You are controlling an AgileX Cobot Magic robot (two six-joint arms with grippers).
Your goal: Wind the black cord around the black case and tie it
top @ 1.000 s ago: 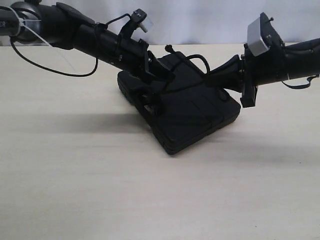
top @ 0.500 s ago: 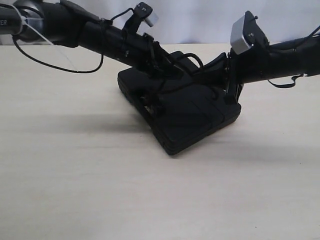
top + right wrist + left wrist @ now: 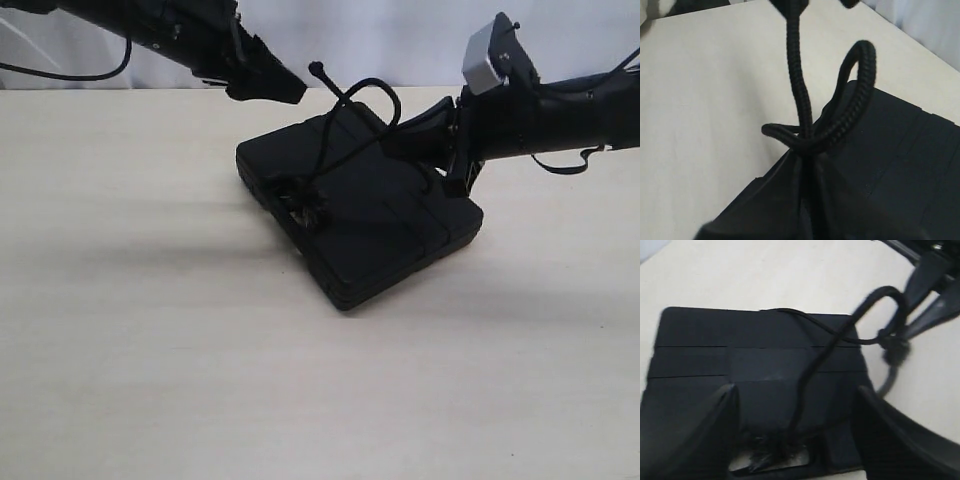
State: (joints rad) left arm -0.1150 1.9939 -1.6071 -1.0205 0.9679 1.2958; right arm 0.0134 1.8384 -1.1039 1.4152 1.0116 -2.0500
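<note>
Next, I steady the cord's loose end [image 3: 318, 70] with my left gripper for my right gripper, since it holds the black cord at its loop [image 3: 394, 118], well below that end.
The black case [image 3: 375, 225] lies flat on the table. The black cord [image 3: 340, 130] runs from its frayed knot in the handle cutout [image 3: 765, 447] across the lid and rises into a loop [image 3: 378, 92]. My right gripper [image 3: 398, 138] is shut on the cord just above the case's far edge. In the right wrist view the fingertips [image 3: 807, 160] pinch the cord [image 3: 800, 100] below the loop [image 3: 862, 80], beside the case [image 3: 900, 145]. My left gripper [image 3: 288, 90] hangs open above and behind the case. Its fingers [image 3: 710, 425] stand wide apart over the lid [image 3: 715, 350], holding nothing.
The case rests on a pale wooden table [image 3: 150, 360] with bare surface to its front, left and right. A white backdrop [image 3: 400, 35] closes off the far side. A thin robot cable [image 3: 60, 73] hangs at the upper left.
My left gripper has opened, let go of the cord and pulled back up and to the left, off the case. The right gripper moved slightly left, still shut on the cord.
</note>
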